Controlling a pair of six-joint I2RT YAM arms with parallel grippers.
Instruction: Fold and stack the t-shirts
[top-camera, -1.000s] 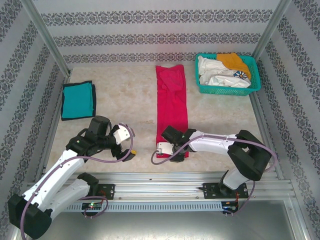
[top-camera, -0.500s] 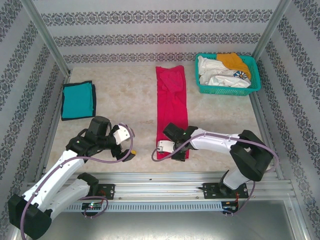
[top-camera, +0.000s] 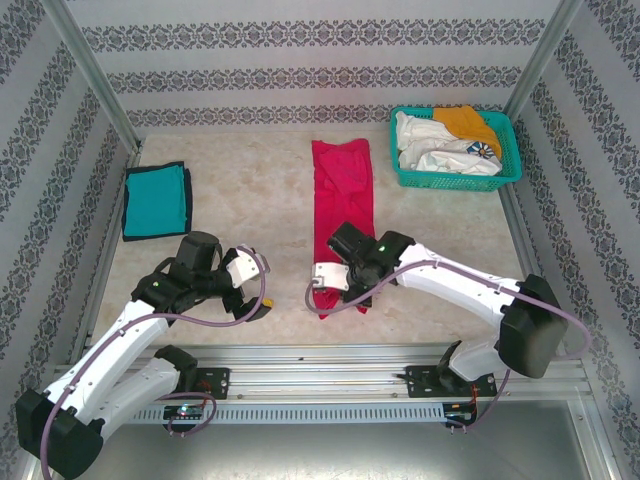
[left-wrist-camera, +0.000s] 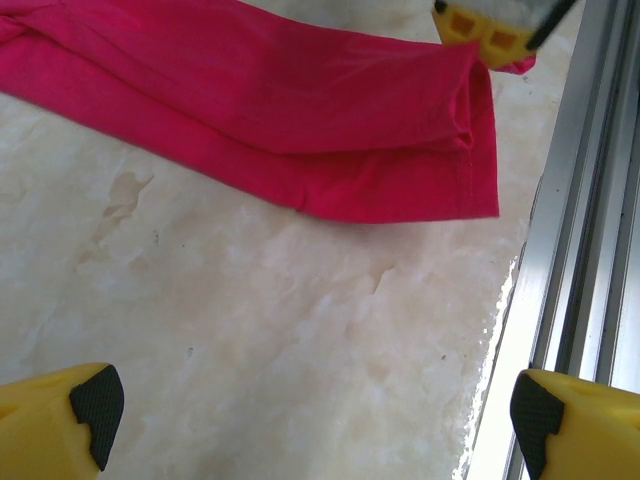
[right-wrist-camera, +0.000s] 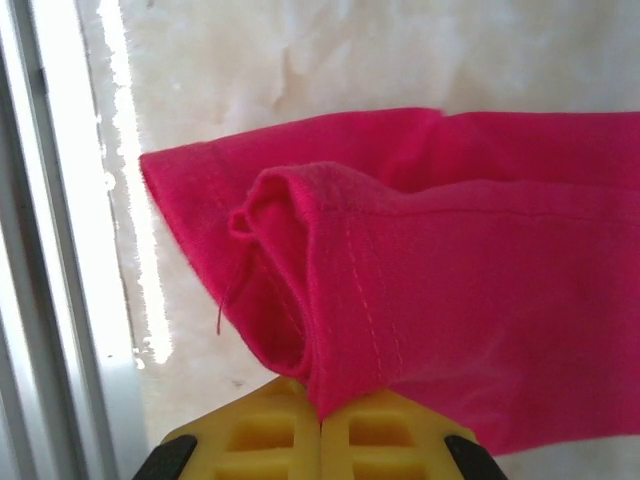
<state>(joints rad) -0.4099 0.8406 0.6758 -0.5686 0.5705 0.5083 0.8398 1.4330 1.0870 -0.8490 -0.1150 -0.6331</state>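
My right gripper is holding the pink-red t-shirt's hem (right-wrist-camera: 322, 330) with the strip straight ahead, so it should keep folding until the hem passes the strip's middle (top-camera: 337, 210).
The pink-red t-shirt (top-camera: 343, 195) lies as a long narrow strip down the middle of the table. My right gripper (top-camera: 333, 285) is at its near end, shut on the bunched hem (right-wrist-camera: 300, 300), and the cloth (right-wrist-camera: 460, 270) runs out of the closed yellow jaws (right-wrist-camera: 320, 425). A folded teal t-shirt (top-camera: 156, 200) lies flat at the far left. More t-shirts, white (top-camera: 430, 148) and orange (top-camera: 466, 122), sit in the basket. My left gripper (top-camera: 256, 298) hangs open over bare table (left-wrist-camera: 310, 410), left of the pink-red shirt's near corner (left-wrist-camera: 400, 170).
The teal mesh basket (top-camera: 455, 182) stands at the back right. A metal rail (top-camera: 400, 357) runs along the near edge, close to both grippers. Patterned walls and metal posts close in the sides. Bare table lies between the teal shirt and the pink-red one.
My right gripper has shut on the pink-red shirt's near hem and moved slightly away from the near edge, its elbow swinging right. The left arm has stayed still.
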